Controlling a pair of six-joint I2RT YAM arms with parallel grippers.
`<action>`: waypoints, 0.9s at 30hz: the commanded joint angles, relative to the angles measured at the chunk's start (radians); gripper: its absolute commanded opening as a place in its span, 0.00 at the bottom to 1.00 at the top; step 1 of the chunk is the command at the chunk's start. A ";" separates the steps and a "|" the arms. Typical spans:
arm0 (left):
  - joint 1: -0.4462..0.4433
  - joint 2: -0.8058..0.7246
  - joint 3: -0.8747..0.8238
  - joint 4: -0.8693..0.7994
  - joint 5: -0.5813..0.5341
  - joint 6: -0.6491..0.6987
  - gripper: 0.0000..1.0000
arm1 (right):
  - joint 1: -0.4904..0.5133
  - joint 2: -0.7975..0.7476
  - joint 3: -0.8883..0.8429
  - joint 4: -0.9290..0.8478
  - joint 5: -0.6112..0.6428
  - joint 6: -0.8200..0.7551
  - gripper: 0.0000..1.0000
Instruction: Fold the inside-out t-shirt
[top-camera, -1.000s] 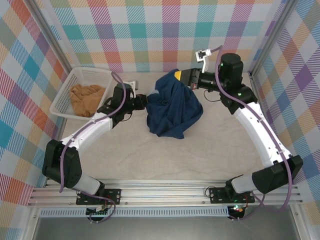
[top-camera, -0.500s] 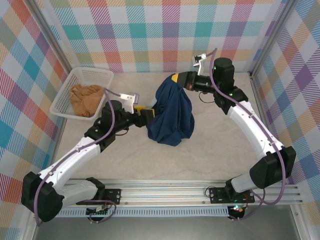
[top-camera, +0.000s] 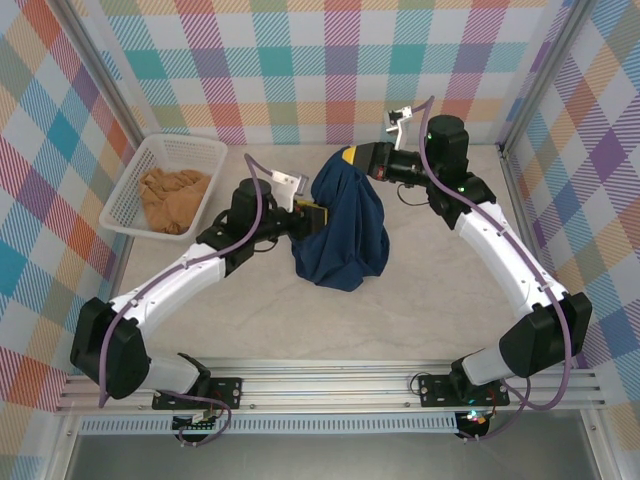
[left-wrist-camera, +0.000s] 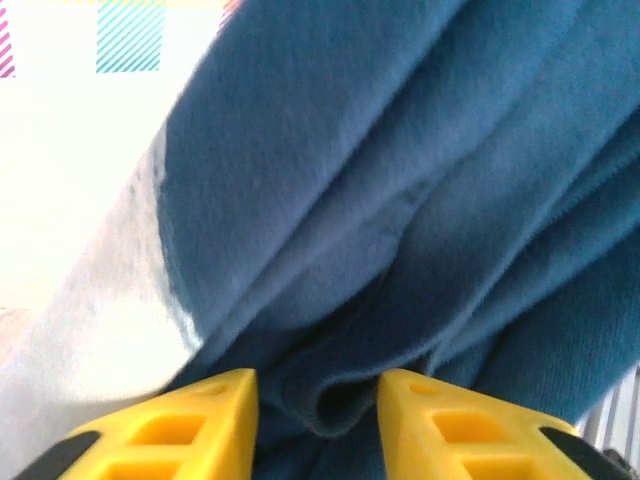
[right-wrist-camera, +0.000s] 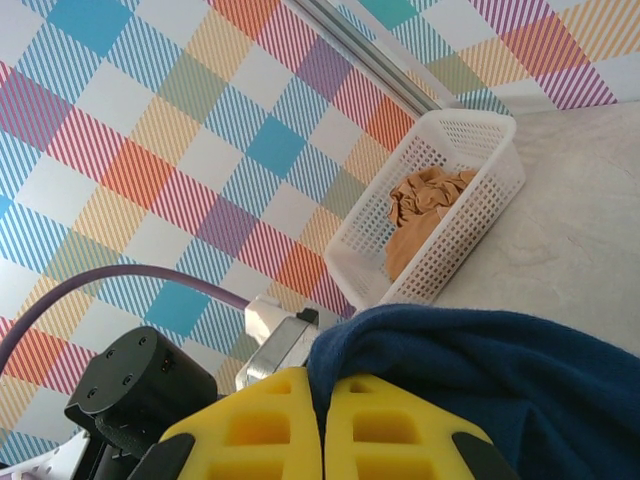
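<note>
The t-shirt is hanging bunched up from its top edge (top-camera: 337, 168), so I should raise it by the thick fold (left-wrist-camera: 330, 395) with my left gripper while my right gripper takes hold of a lower part of it.
The inside-out t-shirt (top-camera: 345, 235) is dark navy and hangs bunched from its top, with its lower part resting on the table. My right gripper (top-camera: 352, 157) holds that top edge up. In the right wrist view its yellow fingers (right-wrist-camera: 322, 385) are shut on a thin edge of the navy cloth (right-wrist-camera: 500, 380). My left gripper (top-camera: 312, 213) is at the shirt's left side, about halfway up. In the left wrist view its yellow fingertips (left-wrist-camera: 318, 400) stand a little apart, with a thick fold of the cloth (left-wrist-camera: 400, 200) bunched between them.
A white mesh basket (top-camera: 125, 185) stands at the back left with a tan-orange garment (top-camera: 172, 195) in it, also seen in the right wrist view as the basket (right-wrist-camera: 470, 135) and garment (right-wrist-camera: 425, 215). Checked walls close in the pale table (top-camera: 440, 300) on three sides.
The left gripper let go of the shirt's left edge, opened, moved up and to the right, and is still open around a fold higher up. The right gripper shifted slightly left early on and has held still since.
</note>
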 joint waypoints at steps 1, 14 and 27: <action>-0.002 0.017 0.036 -0.005 0.018 0.025 0.26 | 0.005 -0.013 -0.001 0.049 -0.014 0.002 0.00; 0.041 -0.315 0.022 0.033 -0.190 -0.235 0.00 | 0.007 0.027 0.167 -0.473 0.615 -0.451 0.05; 0.041 -0.233 0.186 -0.123 -0.125 -0.161 0.00 | 0.008 -0.044 -0.045 -0.444 0.363 -0.636 0.49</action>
